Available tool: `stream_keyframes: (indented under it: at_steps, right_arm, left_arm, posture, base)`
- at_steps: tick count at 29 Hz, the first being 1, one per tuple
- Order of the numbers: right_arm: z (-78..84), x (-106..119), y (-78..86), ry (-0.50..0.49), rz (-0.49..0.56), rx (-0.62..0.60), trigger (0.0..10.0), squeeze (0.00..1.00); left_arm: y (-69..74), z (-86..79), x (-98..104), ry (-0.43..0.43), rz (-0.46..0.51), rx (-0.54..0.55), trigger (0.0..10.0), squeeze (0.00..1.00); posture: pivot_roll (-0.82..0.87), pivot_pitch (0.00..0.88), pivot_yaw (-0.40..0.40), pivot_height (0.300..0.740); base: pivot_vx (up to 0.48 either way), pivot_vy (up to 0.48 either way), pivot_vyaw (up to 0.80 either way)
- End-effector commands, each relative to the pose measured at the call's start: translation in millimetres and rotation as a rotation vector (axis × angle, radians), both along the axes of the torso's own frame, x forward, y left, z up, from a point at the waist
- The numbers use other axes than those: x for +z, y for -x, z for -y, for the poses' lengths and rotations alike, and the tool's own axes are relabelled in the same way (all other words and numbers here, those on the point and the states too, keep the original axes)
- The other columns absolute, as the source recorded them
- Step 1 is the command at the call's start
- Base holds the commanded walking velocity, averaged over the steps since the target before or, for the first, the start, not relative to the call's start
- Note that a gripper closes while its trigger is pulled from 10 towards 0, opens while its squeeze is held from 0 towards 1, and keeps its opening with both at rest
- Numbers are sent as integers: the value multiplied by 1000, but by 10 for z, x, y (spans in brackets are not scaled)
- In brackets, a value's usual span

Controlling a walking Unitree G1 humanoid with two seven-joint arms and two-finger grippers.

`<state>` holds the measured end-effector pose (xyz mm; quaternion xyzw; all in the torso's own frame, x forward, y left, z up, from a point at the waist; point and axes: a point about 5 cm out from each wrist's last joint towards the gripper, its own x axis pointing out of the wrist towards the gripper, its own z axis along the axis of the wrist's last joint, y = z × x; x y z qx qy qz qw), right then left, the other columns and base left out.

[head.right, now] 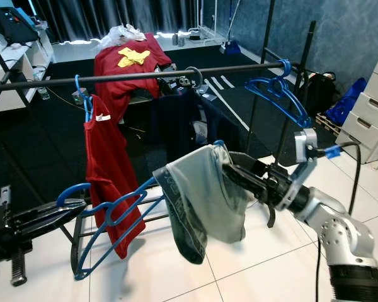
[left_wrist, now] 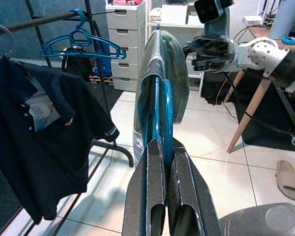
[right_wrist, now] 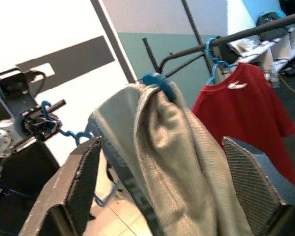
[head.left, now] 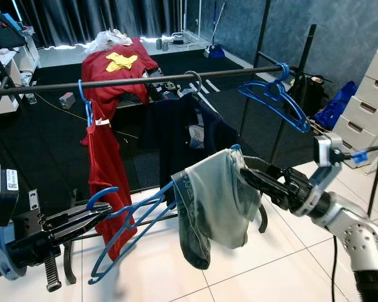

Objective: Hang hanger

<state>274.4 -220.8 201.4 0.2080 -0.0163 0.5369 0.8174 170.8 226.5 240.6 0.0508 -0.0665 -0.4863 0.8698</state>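
Observation:
The grey garment [head.left: 219, 196] is hanging only over the hanger's far tip [head.left: 235, 147], so it will slide off and dangle limp when I pull it.
A blue hanger [head.left: 138, 217] with a grey garment [head.left: 217, 198] draped over its far end hangs in the air below and in front of the black rail [head.left: 145, 80]. My left gripper [head.left: 104, 214] is shut on the hanger's hook end; the left wrist view looks along the hanger [left_wrist: 162, 105] to the garment [left_wrist: 174, 64]. My right gripper [head.left: 247, 175] is open at the garment's right side, and in the right wrist view its fingers [right_wrist: 83, 167] stand wide on either side of the grey cloth [right_wrist: 162, 128].
On the rail hang a red shirt [head.left: 104, 160], a navy polo [head.left: 189, 129] and a bare blue hanger [head.left: 277, 94]. White drawers [head.left: 372, 100] stand at the right. A table with red cloth [head.left: 116, 63] is behind the rack.

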Motion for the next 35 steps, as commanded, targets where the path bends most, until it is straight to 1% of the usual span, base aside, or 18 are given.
stream_keyframes:
  at_steps: [1, 2, 3, 4, 6, 9, 11, 12, 15, 16, 17, 20, 24, 25, 27, 28, 31, 35]
  right_arm:
    - [60, 41, 51, -5, 11, 28, 10000, 1000]
    - [160, 67, 89, 11, 12, 32, 10000, 1000]
    - [160, 67, 89, 11, 12, 32, 10000, 1000]
    - [283, 110, 132, 40, 19, 36, 10000, 1000]
    - [312, 121, 143, 50, 21, 38, 10000, 1000]
    - [331, 124, 149, 67, 21, 37, 10000, 1000]
    - [328, 92, 116, 121, 20, 15, 10000, 1000]
    - [328, 92, 116, 121, 20, 15, 10000, 1000]
    - [253, 23, 89, 179, -1, 25, 10000, 1000]
    - [188, -23, 110, 197, -23, 72, 10000, 0]
    - [110, -80, 127, 218, -45, 119, 10000, 0]
    - [28, -146, 144, 244, -69, 173, 10000, 0]
    - [-2, -160, 93, 250, -66, 172, 10000, 0]
    - [-3, -158, 83, 249, -65, 171, 784, 0]
    - [-1, -157, 77, 250, -63, 170, 784, 0]
    - [2, -158, 70, 252, -60, 164, 0, 0]
    - [9, -149, 60, 247, -51, 153, 0, 0]
    - [52, -105, 67, 224, -37, 136, 0, 0]
  left_arm:
    - [9, 14, 62, -12, 9, -28, 10000, 0]
    - [5, 29, 91, -16, 16, -47, 10000, 0]
    - [5, 29, 91, -16, 16, -47, 10000, 0]
    - [1, 53, 122, -24, 21, -82, 10000, 0]
    - [1, 58, 129, -27, 22, -92, 10000, 0]
    - [0, 66, 139, -33, 24, -107, 10000, 0]
    - [2, 93, 185, -30, 38, -150, 10000, 0]
    - [2, 93, 185, -30, 38, -150, 10000, 0]
    - [-4, 123, 229, -30, 50, -188, 10000, 0]
    - [-15, 129, 235, -32, 52, -192, 10000, 0]
    - [-24, 136, 241, -33, 55, -197, 10000, 0]
    - [-36, 142, 249, -34, 58, -203, 10000, 0]
    - [-42, 150, 260, -34, 63, -208, 10000, 0]
    - [-42, 151, 262, -33, 63, -210, 10000, 0]
    - [-43, 152, 266, -32, 63, -211, 10000, 0]
    - [-43, 151, 264, -32, 62, -210, 10000, 0]
    - [-46, 144, 258, -33, 60, -204, 10000, 0]
    - [-61, 69, 258, -42, 60, -171, 10000, 0]
  posture:
    - [-70, 0, 15, 740]
    - [-70, 0, 15, 740]
    - [-70, 0, 15, 740]
    - [-69, 0, 15, 740]
    - [-69, 0, 15, 740]
    - [-70, 0, 14, 740]
    - [-70, 0, 15, 740]
    - [-70, 0, 15, 740]
    - [-71, 0, 16, 740]
    - [-70, 0, 18, 740]
    - [-71, 0, 18, 740]
    - [-70, 0, 17, 740]
    - [-67, 0, 13, 740]
    - [-66, 0, 13, 740]
    - [-66, 0, 12, 740]
    - [-67, 0, 12, 740]
    - [-68, 0, 12, 740]
    - [-73, 0, 18, 740]
  base:
    - [0, 0, 0]
    - [0, 0, 0]
    - [0, 0, 0]
    - [0, 0, 0]
    - [0, 0, 0]
    - [0, 0, 0]
    - [0, 0, 0]
    - [0, 0, 0]
    - [0, 0, 0]
    - [0, 0, 0]
    - [0, 0, 0]
    - [0, 0, 0]
    - [0, 0, 0]
    - [0, 0, 0]
    - [0, 0, 0]
    - [0, 0, 0]
    - [0, 0, 0]
    - [0, 0, 0]
